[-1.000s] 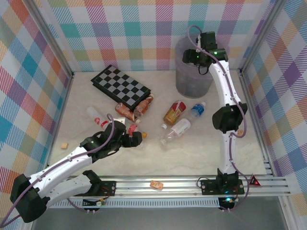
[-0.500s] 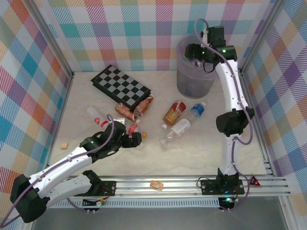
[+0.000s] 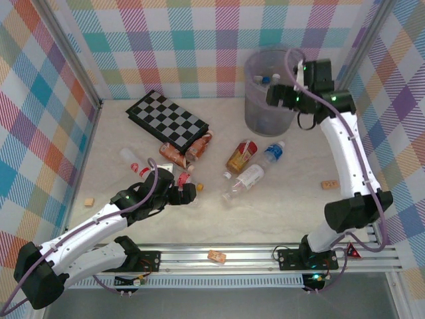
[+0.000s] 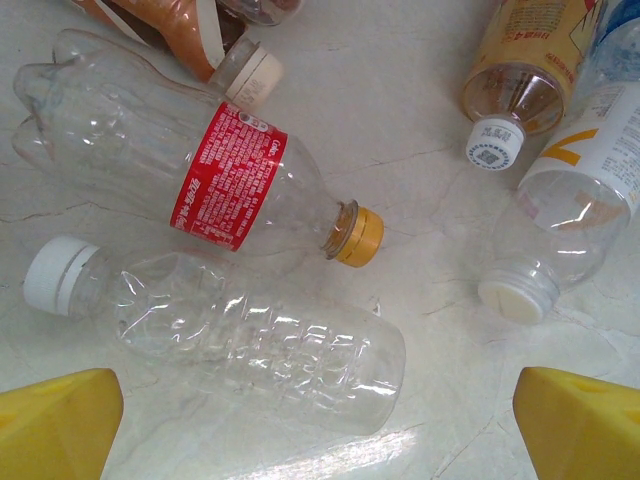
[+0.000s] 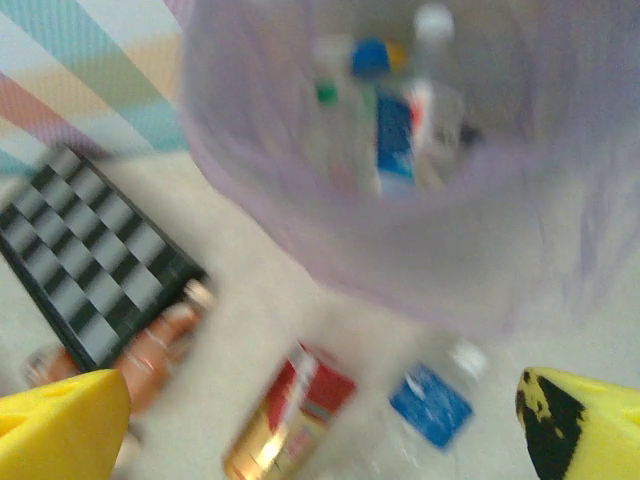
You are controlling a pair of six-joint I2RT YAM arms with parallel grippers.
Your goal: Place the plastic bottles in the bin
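Observation:
My right gripper is open and still high up by the bin, and the blue-labelled bottle's cap end (image 3: 281,143) lies free of the yellow-red bottle, so I should next move the gripper back toward my base and down until its fingers close around the blue label (image 3: 273,153).
The bin (image 3: 268,100) stands at the back right; several plastic bottles (image 5: 395,130) stand inside it. My right gripper (image 3: 275,98) hangs open at its right rim, nothing between its yellow fingers (image 5: 60,420). More bottles lie mid-table: a yellow-red one (image 3: 241,156), a blue-labelled one (image 3: 272,153), a white-labelled one (image 3: 243,180), and brown ones (image 3: 174,154). My left gripper (image 3: 189,193) is open low over an unlabelled clear bottle (image 4: 250,340), beside a red-labelled bottle (image 4: 200,170) with a yellow cap.
A folded checkerboard (image 3: 166,119) lies at the back left. Small orange cubes sit at the right (image 3: 330,184), the left (image 3: 87,201) and on the front rail (image 3: 216,256). Plaid walls close in three sides.
The right arm has swung rightward from above the bin to its right rim, its jaws opening wider. The left arm has stayed where it was.

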